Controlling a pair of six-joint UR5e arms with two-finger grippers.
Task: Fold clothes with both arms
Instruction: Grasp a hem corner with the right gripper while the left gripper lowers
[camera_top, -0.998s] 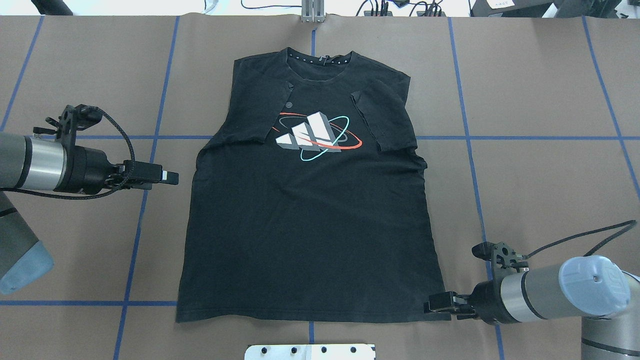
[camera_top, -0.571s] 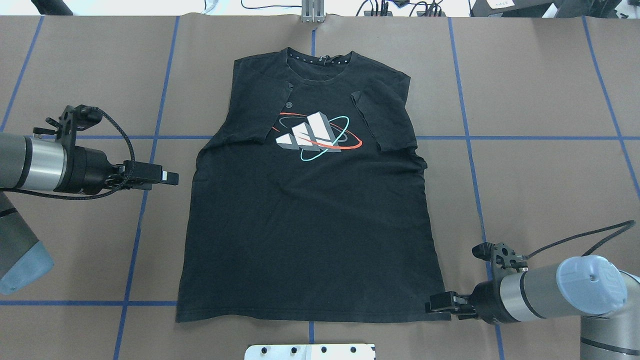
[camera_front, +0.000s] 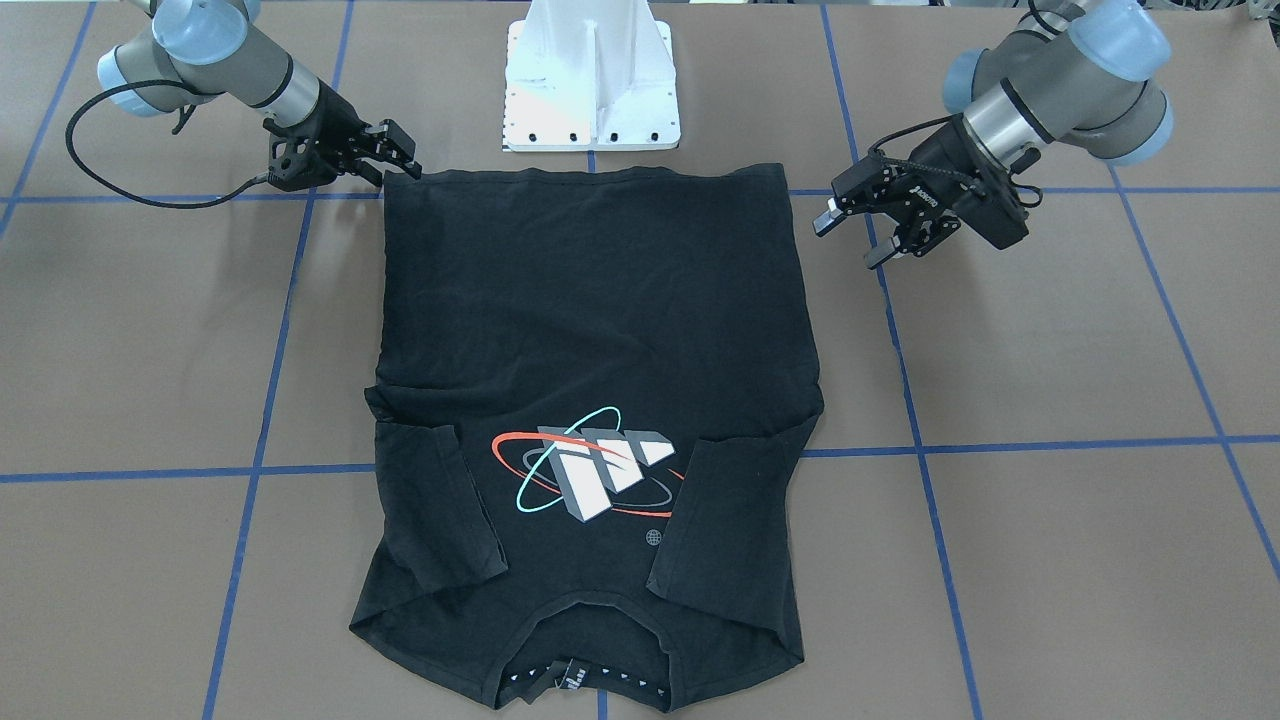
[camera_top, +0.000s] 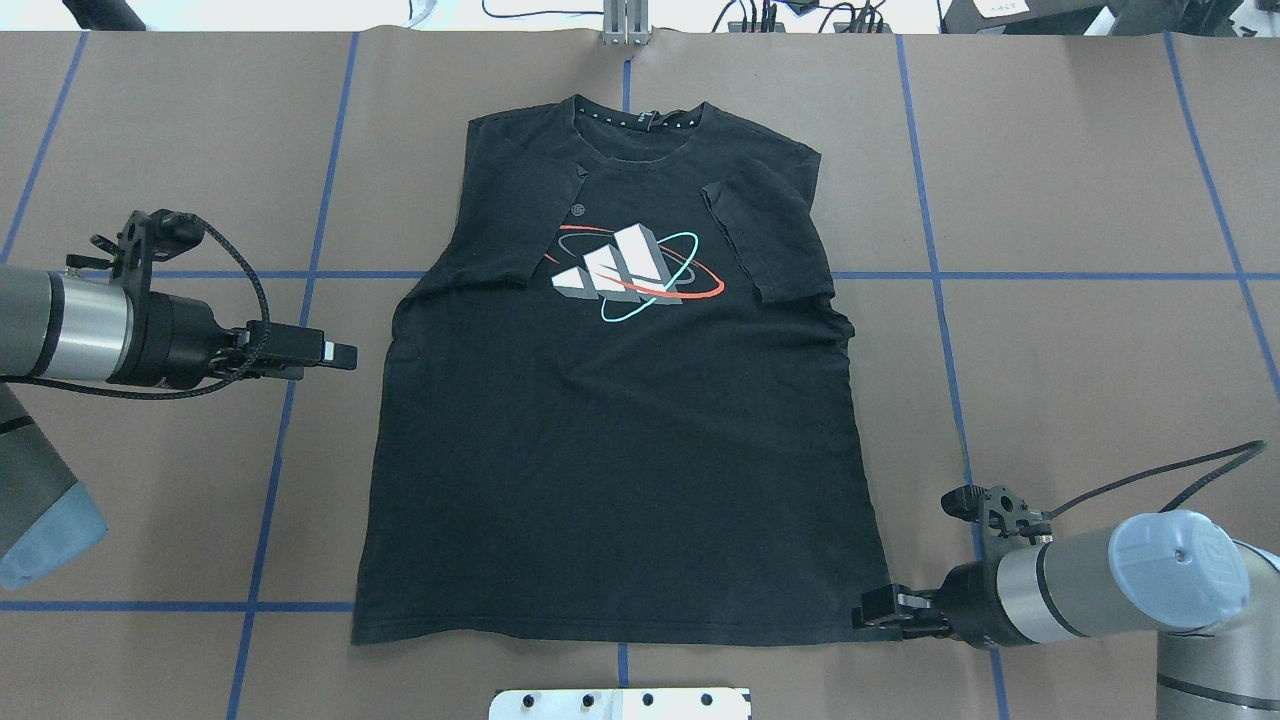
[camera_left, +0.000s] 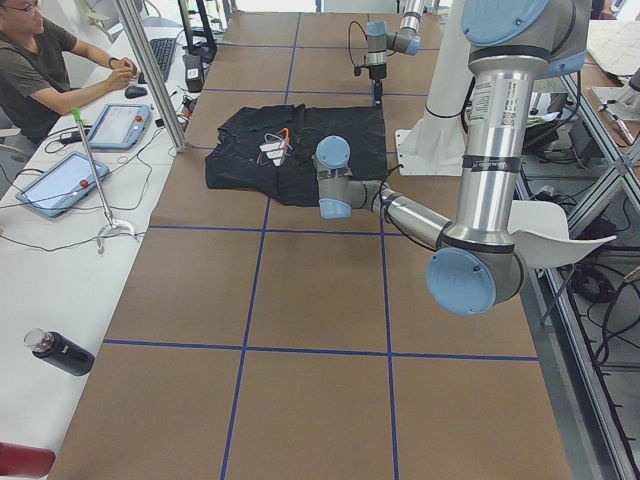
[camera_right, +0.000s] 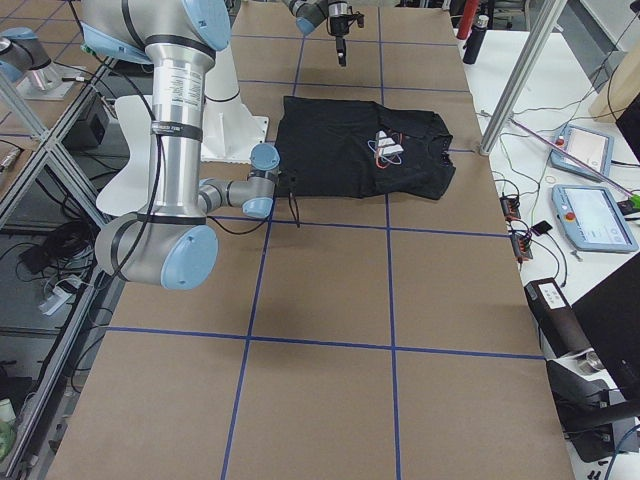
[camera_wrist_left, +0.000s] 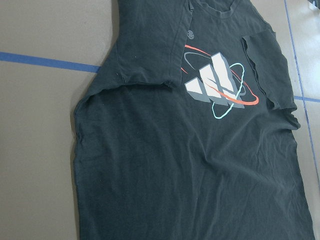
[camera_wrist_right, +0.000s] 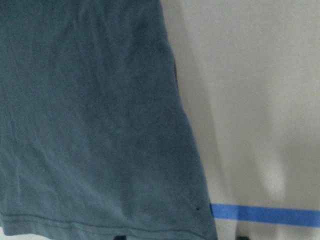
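My gripper is about to pull the shirt's hem, and the black T-shirt's collar end (camera_front: 588, 648) lies free. The whole shirt (camera_front: 590, 306) will slide along with its sleeves still folded.
The black T-shirt (camera_top: 620, 450) lies flat, logo up, both sleeves folded in over the chest and the collar at the far side. It also shows in the front view (camera_front: 600, 300), the left wrist view (camera_wrist_left: 200, 175) and the right wrist view (camera_wrist_right: 90, 125). My left gripper (camera_top: 345, 355) hovers beside the shirt's left edge, apart from it. In the front view it (camera_front: 848, 237) is open and empty. My right gripper (camera_top: 868, 618) is low at the hem's near right corner. In the front view it (camera_front: 403, 160) is open, with its fingers at that corner.
The white pedestal base (camera_front: 592, 90) stands at the table's near edge, just behind the hem. Blue tape lines cross the brown table (camera_top: 1080, 180). In the left side view a person (camera_left: 40, 60) sits at a side bench with tablets (camera_left: 60, 180).
My right gripper has sunk slightly toward the hem corner. The left arm and the shirt have not moved.
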